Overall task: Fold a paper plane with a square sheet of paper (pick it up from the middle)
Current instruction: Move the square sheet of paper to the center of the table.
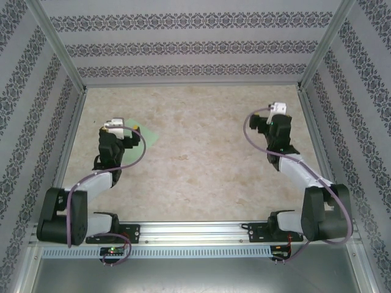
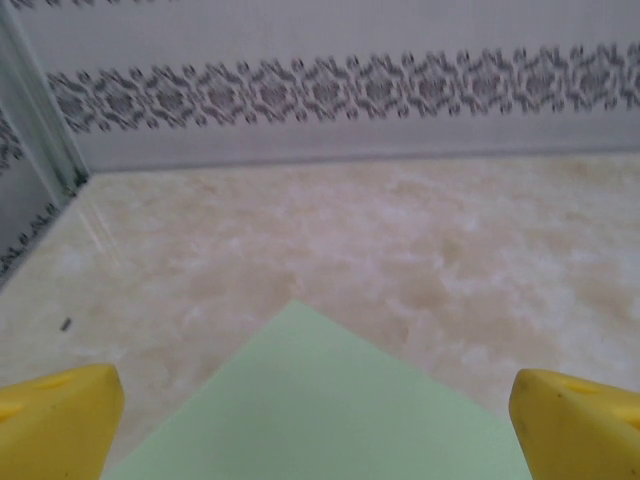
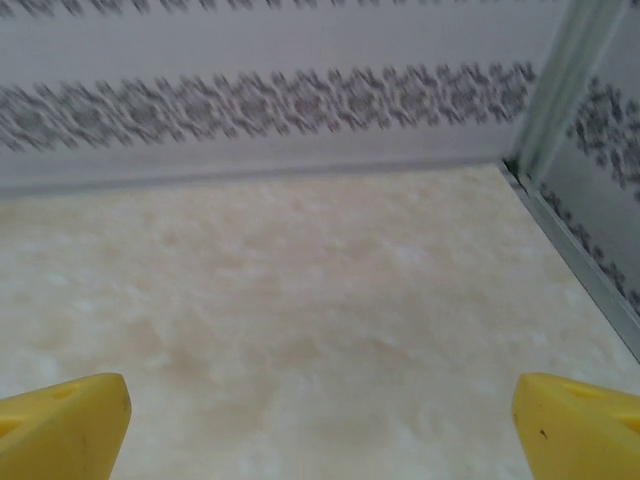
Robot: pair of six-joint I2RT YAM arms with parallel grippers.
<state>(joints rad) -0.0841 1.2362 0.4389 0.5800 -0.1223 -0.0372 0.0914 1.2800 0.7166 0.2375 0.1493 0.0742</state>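
Note:
The sheet of paper sits at an angle, far from my right gripper, so my left gripper should slide it to the table's middle [image 1: 201, 160] before I fold it.
The square sheet of paper [image 1: 148, 135] is pale green and lies flat on the table at the left, mostly hidden under my left arm. In the left wrist view the sheet of paper [image 2: 320, 410] points one corner away from me, between and below the yellow fingertips [image 2: 60, 415]. My left gripper [image 1: 131, 132] hovers over the sheet, open, nothing held. My right gripper [image 1: 261, 119] is open over bare table at the far right, its yellow fingertips [image 3: 580, 425] wide apart. No paper plane is in sight.
Patterned walls enclose the beige marbled table [image 1: 195, 152] on three sides, with metal corner posts [image 1: 314, 58]. A dark speck [image 2: 66, 323] lies on the table near the left wall.

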